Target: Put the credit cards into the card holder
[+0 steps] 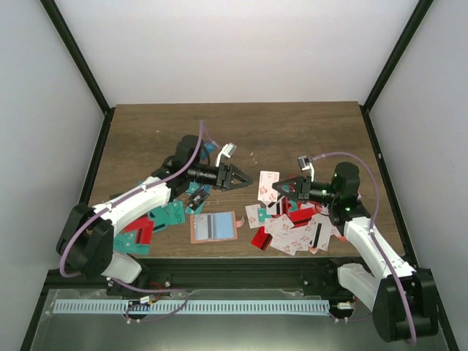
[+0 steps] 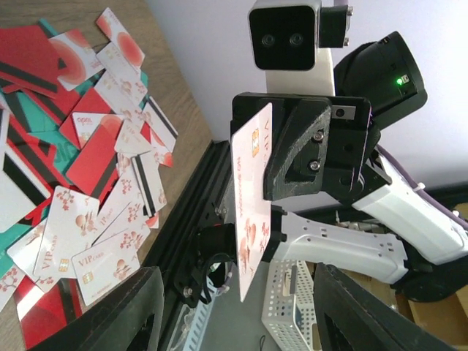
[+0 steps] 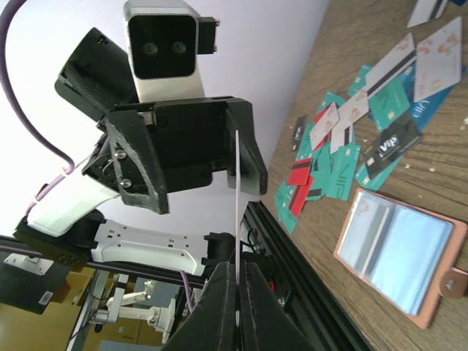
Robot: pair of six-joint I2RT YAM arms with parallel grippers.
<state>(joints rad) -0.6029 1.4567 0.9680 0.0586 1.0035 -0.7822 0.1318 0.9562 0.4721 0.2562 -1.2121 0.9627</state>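
My right gripper should hand over the white card and then hold the card holder's rim [image 3: 447,260] steady, because the card holder's slot [image 3: 376,240] faces my left gripper.
The card holder [image 1: 213,227] lies open and flat on the table near the front edge, salmon-rimmed with clear inner slots; the right wrist view shows the card holder [image 3: 398,256] at lower right. My right gripper [image 1: 281,187] is shut on one white credit card [image 1: 269,181] with red marks, held flat above the table. That card [image 2: 252,197] points toward my left gripper [image 2: 238,314], whose fingers [image 2: 117,314] stand wide apart, gripping nothing. Seen edge-on, the card [image 3: 238,205] rises from my right gripper [image 3: 238,307].
A heap of white and red cards [image 1: 292,228] lies under the right arm, and teal and red cards [image 1: 164,216] lie under the left arm. The black frame rail [image 1: 241,276] runs along the table's near edge. Dark posts stand at the sides.
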